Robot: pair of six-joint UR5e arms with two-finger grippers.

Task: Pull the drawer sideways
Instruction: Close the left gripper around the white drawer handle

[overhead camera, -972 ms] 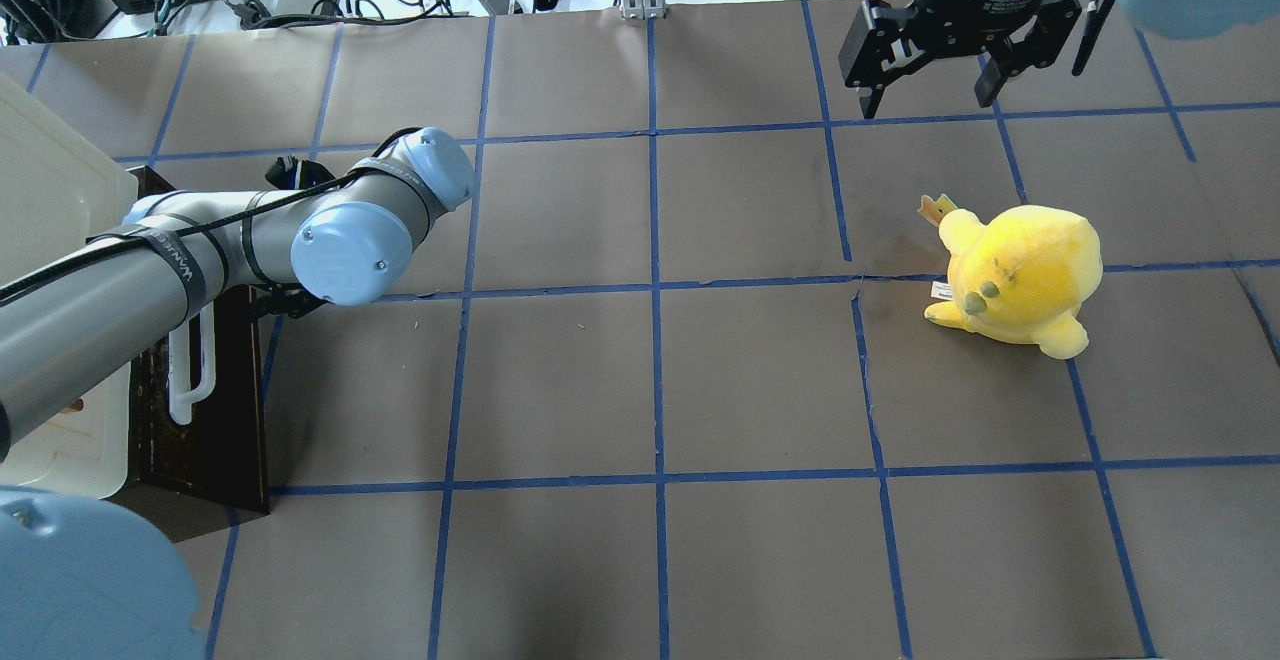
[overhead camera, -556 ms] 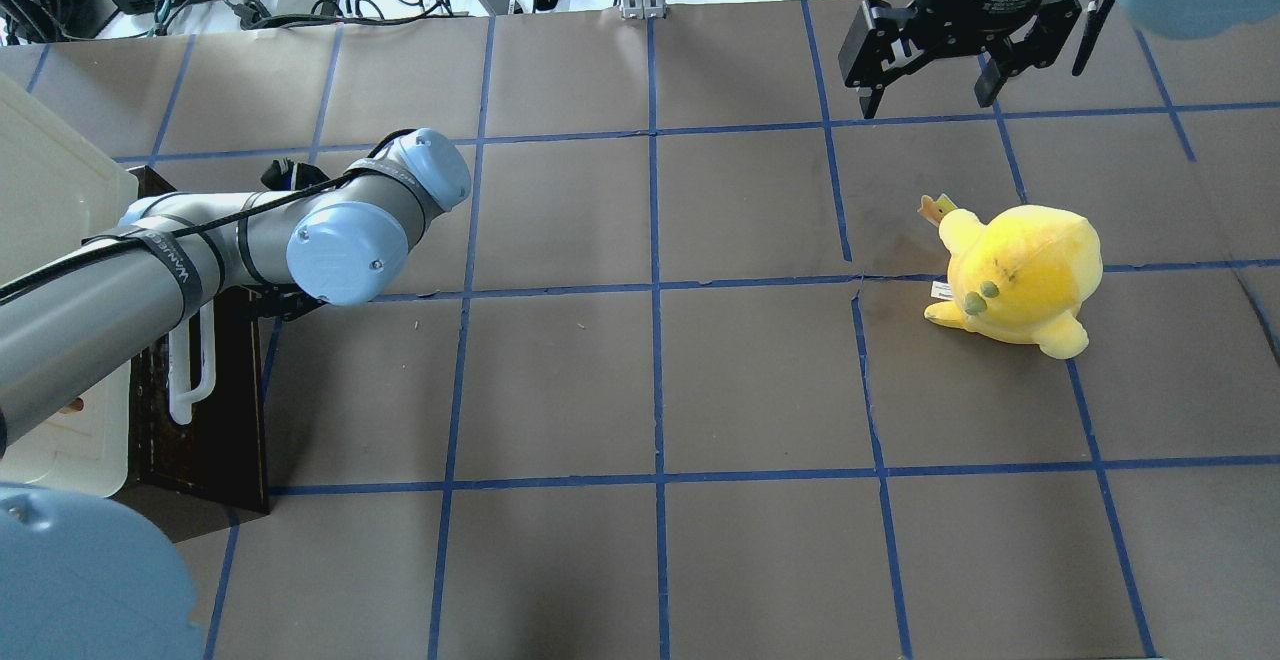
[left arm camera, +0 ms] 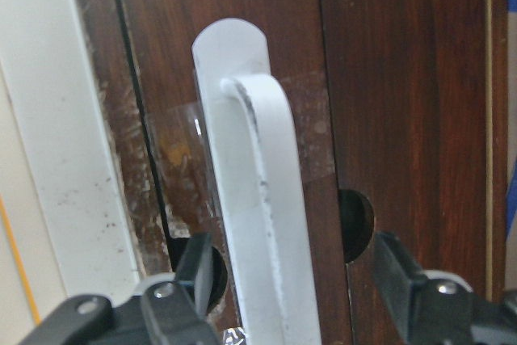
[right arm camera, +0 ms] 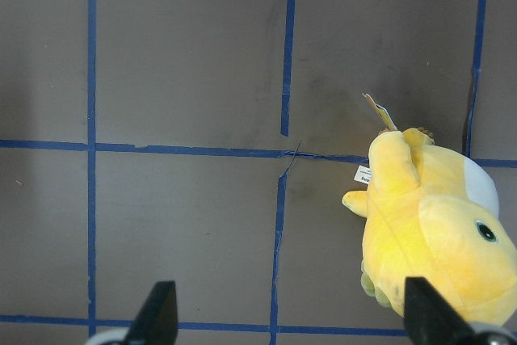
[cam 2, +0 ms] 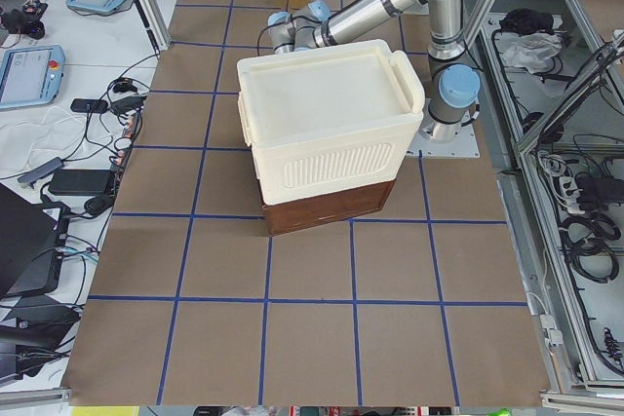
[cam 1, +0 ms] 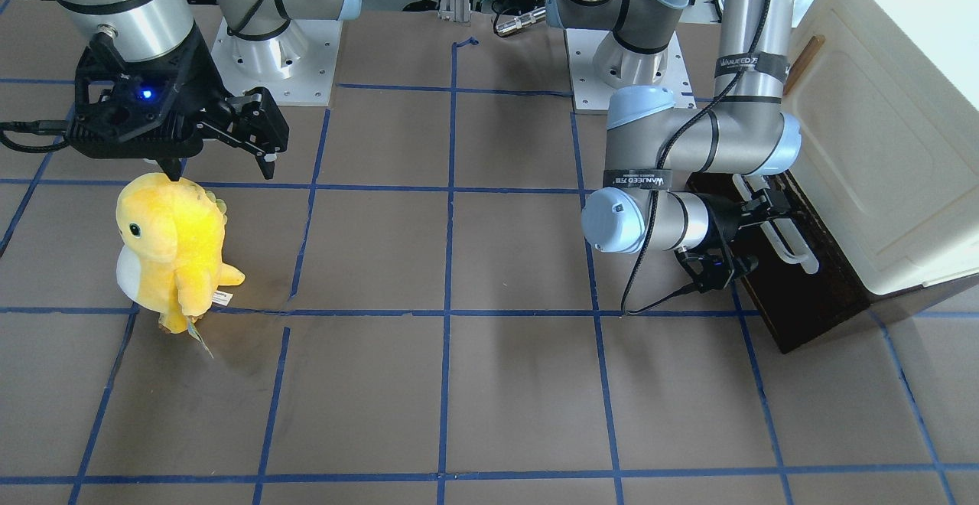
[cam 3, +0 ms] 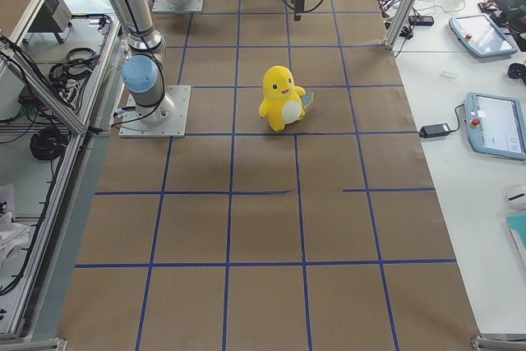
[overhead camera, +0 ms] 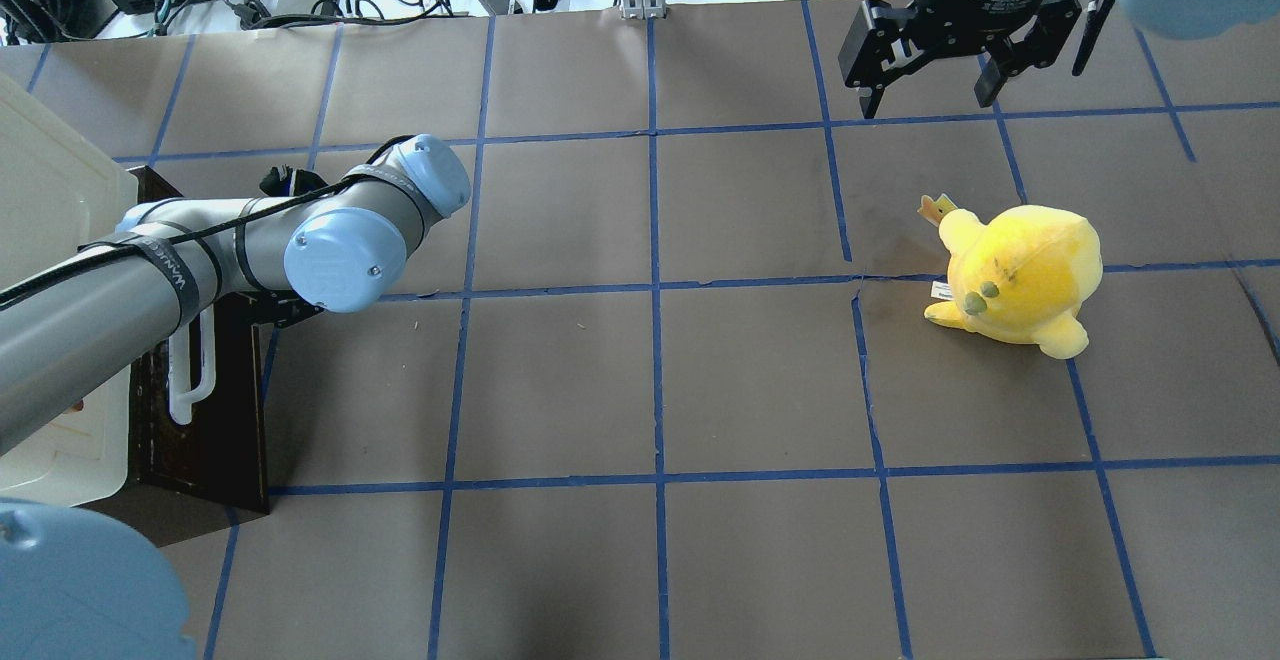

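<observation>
A thin seam (left arm camera: 326,78) separates the drawer's front (left arm camera: 289,38) from the panel below, so only the drawer will slide straight out when the robot pulls the drawer's handle.
The drawer's dark brown front (overhead camera: 215,420) with its long white bar handle (overhead camera: 190,380) sits under the cream-white cabinet at the table's left edge. No inner floor shows. My left gripper (cam 1: 761,233) is open at the far end of the handle. In the left wrist view the handle (left arm camera: 258,199) runs between its two fingers (left arm camera: 174,313), and I see no contact. My right gripper (overhead camera: 930,90) is open and empty, hanging above the table's far right part, beyond the yellow plush toy.
The cream-white cabinet (cam 1: 879,145) stands on top of the drawer unit. A yellow plush toy (overhead camera: 1020,275) stands on the right side of the brown, blue-taped table and also shows in the right wrist view (right arm camera: 436,232). Cables and boxes lie beyond the far edge.
My left arm's elbow has edged slightly left, toward the drawer front. The drawer, the plush toy and the right gripper have not visibly moved.
</observation>
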